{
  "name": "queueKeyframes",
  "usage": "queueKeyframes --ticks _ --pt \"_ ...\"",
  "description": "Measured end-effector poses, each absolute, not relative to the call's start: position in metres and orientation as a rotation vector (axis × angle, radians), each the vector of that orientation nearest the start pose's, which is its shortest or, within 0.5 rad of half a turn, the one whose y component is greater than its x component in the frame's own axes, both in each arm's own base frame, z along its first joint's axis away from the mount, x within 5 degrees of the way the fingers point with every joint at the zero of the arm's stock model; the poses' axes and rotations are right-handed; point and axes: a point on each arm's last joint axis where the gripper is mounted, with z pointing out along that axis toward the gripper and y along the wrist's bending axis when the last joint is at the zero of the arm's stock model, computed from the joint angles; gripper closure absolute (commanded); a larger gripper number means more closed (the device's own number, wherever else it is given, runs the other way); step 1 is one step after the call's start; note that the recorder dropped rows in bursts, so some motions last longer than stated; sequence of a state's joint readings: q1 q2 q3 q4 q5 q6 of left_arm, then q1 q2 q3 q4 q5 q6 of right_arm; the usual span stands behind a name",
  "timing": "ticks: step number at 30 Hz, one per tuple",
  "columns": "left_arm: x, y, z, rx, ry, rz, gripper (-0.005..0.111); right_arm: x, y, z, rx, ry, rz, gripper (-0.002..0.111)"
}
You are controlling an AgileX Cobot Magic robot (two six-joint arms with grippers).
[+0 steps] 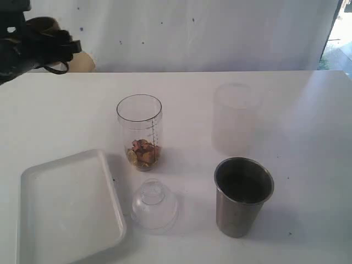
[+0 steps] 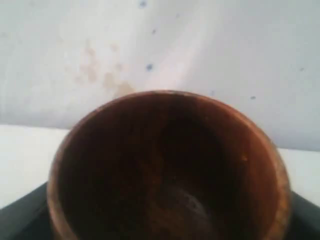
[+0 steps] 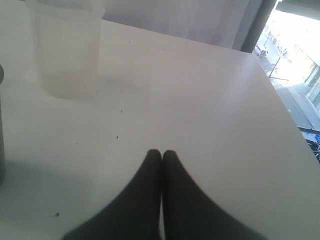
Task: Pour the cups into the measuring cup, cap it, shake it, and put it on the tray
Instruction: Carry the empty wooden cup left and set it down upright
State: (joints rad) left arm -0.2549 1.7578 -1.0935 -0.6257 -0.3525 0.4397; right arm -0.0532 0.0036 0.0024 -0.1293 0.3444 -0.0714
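Note:
The brown wooden cup (image 2: pixel 170 167) is upright and empty and the space (image 1: pixel 58 118) behind the white tray is free, so the robot's left gripper should go on lowering the cup until it stands there.
The measuring cup (image 1: pixel 139 132) stands upright mid-table with brown bits (image 1: pixel 144 154) in its bottom. The clear dome cap (image 1: pixel 154 204) rests on the table just in front of it, and the white tray (image 1: pixel 66 214) lies at the front left. My left gripper (image 1: pixel 49 44) is raised at the far left back, shut on the brown wooden cup (image 2: pixel 167 170), whose dark inside looks empty. The steel tumbler (image 1: pixel 242 195) and the frosted cup (image 1: pixel 235 118) stand on the right. My right gripper (image 3: pixel 161 152) is shut and empty over bare table, near the frosted cup (image 3: pixel 65 50).
A stained white wall stands behind the table (image 1: pixel 308 165). A tan patch marks the wall behind the table's far edge at the left. The table's right edge (image 3: pixel 280 100) runs beside a bright window.

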Motion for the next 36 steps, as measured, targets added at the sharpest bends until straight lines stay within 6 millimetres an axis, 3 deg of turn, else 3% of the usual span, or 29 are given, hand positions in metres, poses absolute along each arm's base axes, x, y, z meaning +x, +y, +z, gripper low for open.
queueKeyframes --ticks 4,7,9,14,18,24,28,34,36 --pt "0.395 -0.053 0.194 -0.14 2.029 -0.04 0.107 0.053 -0.007 0.181 -0.098 1.834 -0.213 0.108" --pt "0.393 -0.05 0.144 -0.11 2.13 0.025 0.107 0.053 -0.007 0.181 -0.098 1.834 -0.213 0.108" --pt "0.396 -0.05 0.126 -0.085 2.14 0.042 0.107 0.053 -0.007 0.181 -0.098 1.834 -0.213 0.108" --pt "0.403 -0.05 0.114 -0.155 2.043 -0.002 0.107 0.053 -0.007 0.181 -0.098 1.834 -0.213 0.108" --pt "0.408 -0.057 0.108 -0.094 1.946 -0.083 0.107 0.053 -0.007 0.181 -0.098 1.834 -0.213 0.108" --pt "0.407 -0.06 0.085 -0.03 1.969 -0.08 0.105 0.053 -0.007 0.181 -0.098 1.834 -0.213 0.108" --pt "0.406 -0.06 0.08 0.015 1.977 -0.054 0.08 0.053 -0.007 0.181 -0.098 1.834 -0.213 0.108" --pt "0.406 -0.06 0.081 0.022 1.964 -0.048 0.002 0.053 -0.007 0.181 -0.098 1.834 -0.213 0.108" --pt "0.407 -0.06 0.081 0.021 1.96 -0.048 0.002 0.053 -0.007 0.181 -0.098 1.834 -0.213 0.108"
